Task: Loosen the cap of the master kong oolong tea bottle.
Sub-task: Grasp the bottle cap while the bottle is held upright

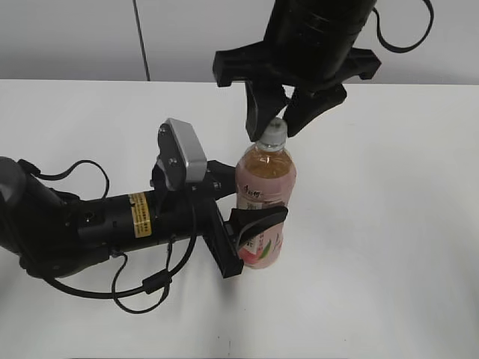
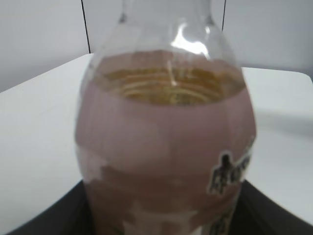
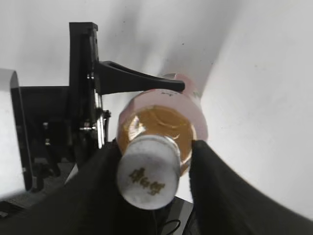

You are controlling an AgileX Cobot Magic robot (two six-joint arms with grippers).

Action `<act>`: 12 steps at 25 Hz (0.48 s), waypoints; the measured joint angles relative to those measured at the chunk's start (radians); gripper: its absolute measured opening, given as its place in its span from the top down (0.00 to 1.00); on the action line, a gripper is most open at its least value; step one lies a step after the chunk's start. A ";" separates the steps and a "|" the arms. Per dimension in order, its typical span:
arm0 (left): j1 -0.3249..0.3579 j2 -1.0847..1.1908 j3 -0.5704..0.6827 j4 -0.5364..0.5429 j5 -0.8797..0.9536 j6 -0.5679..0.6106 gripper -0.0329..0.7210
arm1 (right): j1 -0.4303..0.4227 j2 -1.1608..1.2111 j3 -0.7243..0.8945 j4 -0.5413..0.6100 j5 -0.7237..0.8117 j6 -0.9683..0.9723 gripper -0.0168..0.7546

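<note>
The bottle [image 1: 265,187] should stay upright and still when I turn the white cap, because my left gripper's dark fingers [image 1: 258,221] hold its labelled body tight.
The master kong oolong tea bottle [image 1: 266,173] stands upright on the white table, amber tea inside and a pink label on its body. My left gripper [image 1: 251,203] is shut on the bottle's labelled body from the left; the bottle [image 2: 166,137] fills the left wrist view between the dark fingers [image 2: 164,218]. The white cap [image 1: 273,132] sits on the neck. My right gripper [image 1: 273,123] hangs from above with its two fingers straddling the cap, open. In the right wrist view the cap [image 3: 147,177] shows a gap to the right finger of my right gripper [image 3: 155,152].
The white table [image 1: 389,224] spreads around the bottle. My left arm and its cables [image 1: 97,224] lie across the table's left side. A pale wall stands behind the table's far edge.
</note>
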State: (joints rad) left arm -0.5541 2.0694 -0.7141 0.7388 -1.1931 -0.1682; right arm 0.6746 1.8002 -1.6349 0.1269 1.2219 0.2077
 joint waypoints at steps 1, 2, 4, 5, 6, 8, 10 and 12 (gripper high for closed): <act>0.000 0.000 0.000 -0.001 0.000 0.000 0.44 | 0.000 0.000 0.000 0.003 -0.001 -0.018 0.60; 0.000 0.000 0.000 -0.001 0.000 0.000 0.44 | 0.000 0.000 -0.001 0.001 -0.002 -0.050 0.62; 0.000 0.000 0.000 -0.001 0.001 0.000 0.44 | 0.000 0.000 -0.002 0.001 -0.002 -0.140 0.62; 0.000 0.000 0.000 -0.001 0.001 0.000 0.44 | 0.000 0.000 -0.002 0.001 -0.002 -0.208 0.62; 0.000 0.000 0.000 -0.001 0.001 0.000 0.44 | 0.000 0.000 -0.002 0.002 -0.002 -0.296 0.62; 0.000 0.000 0.000 -0.001 0.001 0.000 0.44 | 0.000 0.000 -0.002 0.006 -0.003 -0.478 0.62; 0.000 0.000 0.000 0.000 0.001 0.000 0.44 | 0.000 0.000 -0.002 0.010 -0.003 -0.710 0.62; 0.000 0.000 0.000 0.000 0.001 0.000 0.44 | 0.000 0.000 -0.003 0.013 -0.003 -0.948 0.62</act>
State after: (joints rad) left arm -0.5541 2.0694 -0.7141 0.7386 -1.1921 -0.1682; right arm 0.6746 1.8002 -1.6379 0.1397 1.2188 -0.7402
